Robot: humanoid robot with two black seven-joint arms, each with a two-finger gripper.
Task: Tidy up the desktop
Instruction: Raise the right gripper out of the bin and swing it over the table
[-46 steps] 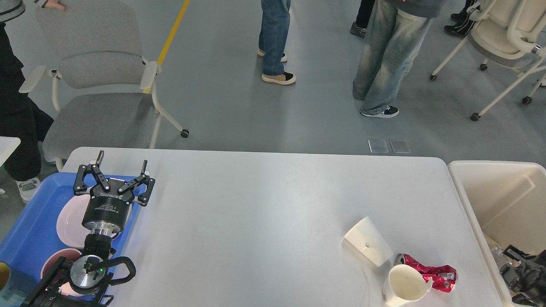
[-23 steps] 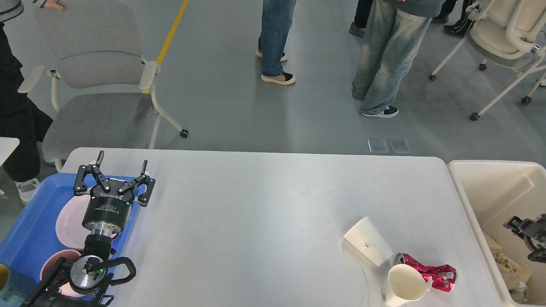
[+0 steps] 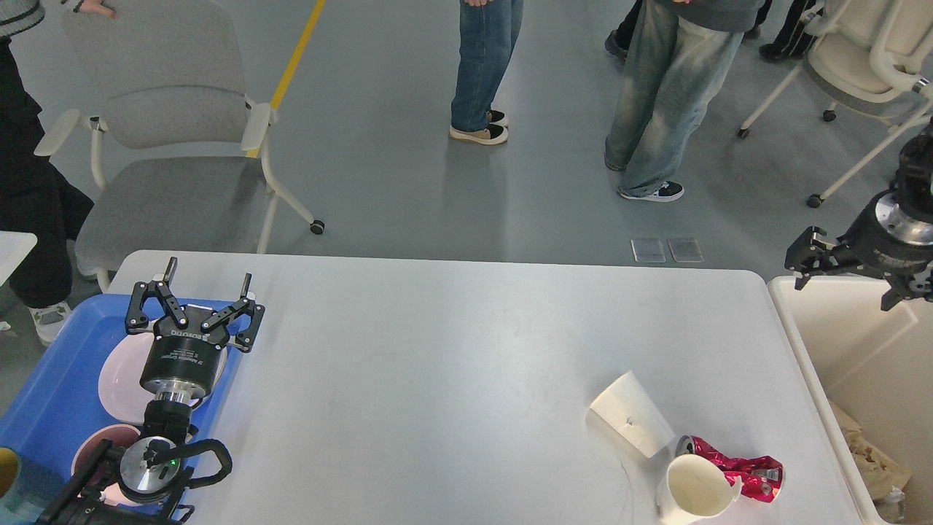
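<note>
The crushed red can is outside the white paper cup it touches, so I expect the cup to come away by itself when I raise the cup.
The white desktop fills the middle of the head view. Near its front right lie a white paper cup on its side, a second white paper cup and a crushed red can touching that cup. My left gripper is open and empty, above the right edge of the blue tray. My right gripper is open and empty, held over the far rim of the cream bin, far from the cups.
The blue tray holds a pink plate, a pink bowl and a yellow-rimmed cup. The bin holds crumpled paper. Chairs and standing people are beyond the desktop's far edge.
My right gripper has risen out of the cream bin and now hangs above its far rim. My left arm has not moved. The cups and can lie where they were.
</note>
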